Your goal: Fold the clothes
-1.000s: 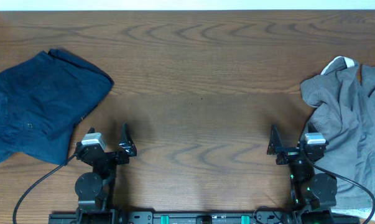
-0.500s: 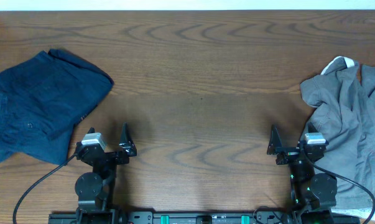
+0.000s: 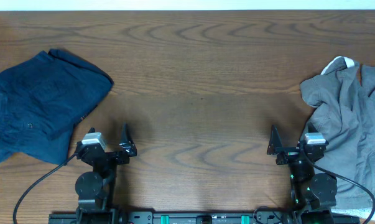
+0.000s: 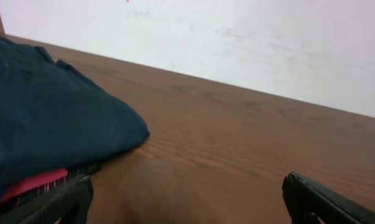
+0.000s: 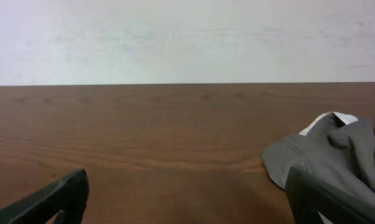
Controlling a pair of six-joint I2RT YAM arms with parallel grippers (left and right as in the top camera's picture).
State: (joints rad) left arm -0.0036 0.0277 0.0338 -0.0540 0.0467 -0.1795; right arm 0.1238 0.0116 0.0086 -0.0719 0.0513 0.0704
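My left gripper is far from the olive-grey shorts (image 3: 344, 121), which lie crumpled, so next my right gripper drags the shorts over the table's empty middle (image 3: 203, 106) for my left gripper first.
The olive-grey shorts (image 3: 352, 118) lie crumpled at the table's right edge, with a white waistband patch (image 3: 340, 62) at the top. They also show in the right wrist view (image 5: 336, 152). The dark navy garment (image 3: 41, 102) lies bunched at the left and fills the left of the left wrist view (image 4: 44, 118). My left gripper (image 3: 107, 144) is open and empty near the front edge, just right of the navy garment. My right gripper (image 3: 291, 144) is open and empty, just left of the shorts. Both rest low over the table.
The wooden table (image 3: 199, 93) stretches between the two garments. A pale wall (image 5: 187, 37) stands behind its far edge. Cables run from both arm bases (image 3: 91, 186) at the front edge. A red tag (image 4: 32, 183) shows under the navy garment.
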